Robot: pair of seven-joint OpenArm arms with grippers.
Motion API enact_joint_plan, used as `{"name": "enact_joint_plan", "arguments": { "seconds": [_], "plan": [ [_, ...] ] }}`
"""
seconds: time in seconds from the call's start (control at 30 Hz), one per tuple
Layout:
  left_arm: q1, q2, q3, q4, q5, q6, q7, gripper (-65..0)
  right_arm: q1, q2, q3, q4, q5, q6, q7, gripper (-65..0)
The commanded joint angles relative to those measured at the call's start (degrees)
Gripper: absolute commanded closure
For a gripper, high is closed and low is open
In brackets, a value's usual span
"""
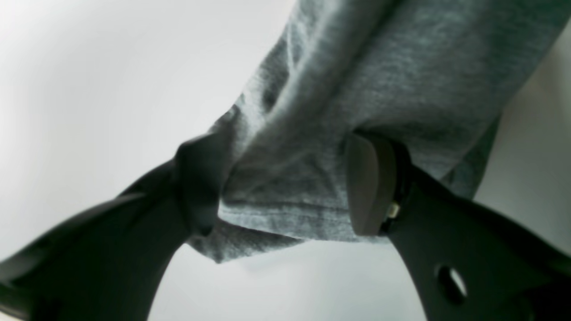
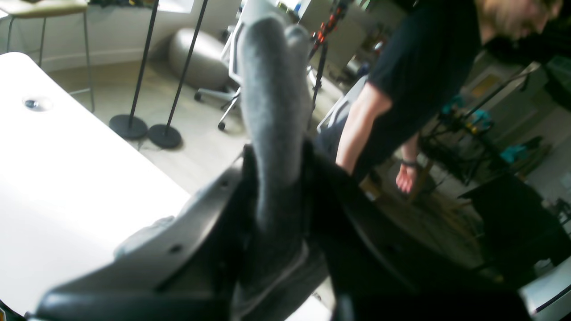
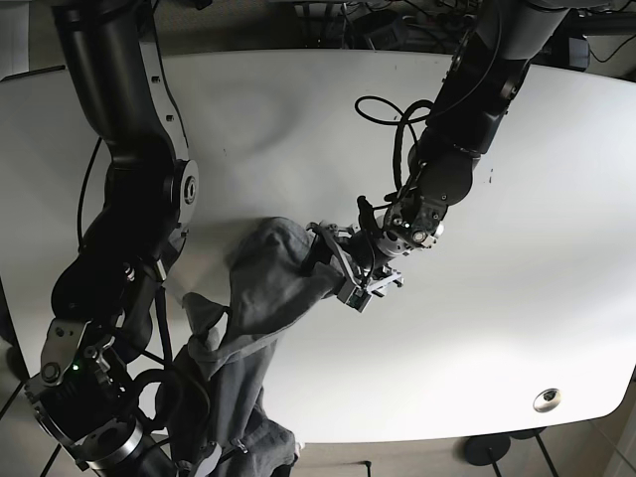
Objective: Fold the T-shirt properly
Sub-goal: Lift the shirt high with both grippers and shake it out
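Note:
The trailing part [image 3: 238, 397] hangs in loose folds. The grey T-shirt [image 3: 276, 273] will go straight along one edge but stay wrinkled everywhere else when I pull it.
The grey T-shirt [image 3: 268, 268] lies bunched on the white table [image 3: 517, 199] and trails off the front edge. My left gripper [image 3: 343, 266] is at the shirt's right end. In the left wrist view its fingers [image 1: 370, 187] stand wide apart, with the shirt's hem [image 1: 290, 209] between them and no pinch showing. My right gripper [image 3: 189, 397] is at the table's front left edge. In the right wrist view it [image 2: 276, 196] is shut on a fold of the shirt [image 2: 272, 102], which rises up out of the jaws.
A metal grommet [image 3: 546, 399] sits in the table near the front right corner. Off the table, the right wrist view shows a person in black [image 2: 401, 80], two pole stands [image 2: 129, 125] and an office chair [image 2: 232, 58].

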Motion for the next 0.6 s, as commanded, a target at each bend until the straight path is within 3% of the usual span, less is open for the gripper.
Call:
{"name": "enact_joint_plan", "arguments": {
  "seconds": [0.03,0.33,0.4,0.47,0.5,0.6],
  "plan": [
    [-1.59,0.24,-0.05,0.87,-0.57,-0.21,-1.9,-39.6,2.45,0.08,0.02,1.97,0.42,-0.38,1.74,-2.2],
    [-1.68,0.24,6.36,-3.09,-0.57,-0.21,-1.9,-38.3,2.71,0.08,0.11,2.76,0.42,-0.38,1.74,-2.2],
    [-1.68,0.24,6.28,-3.09,-0.57,-0.21,-1.9,-24.9,2.71,0.17,0.2,2.76,0.33,-0.38,1.74,-2.2],
    [-1.94,-0.11,6.19,-3.17,-0.48,-0.21,-1.9,-3.6,2.71,0.35,1.34,2.76,0.33,-0.38,1.74,-2.2],
    [-2.03,-0.2,6.19,-3.17,-0.48,-0.21,-1.9,0.0,2.71,0.35,2.31,2.59,0.33,-0.38,1.74,-2.2],
    [-2.29,-3.45,3.64,-0.1,-1.09,-0.04,-1.64,0.0,2.8,0.44,3.98,0.21,-0.02,-0.38,1.74,-2.2]
  ]
}}
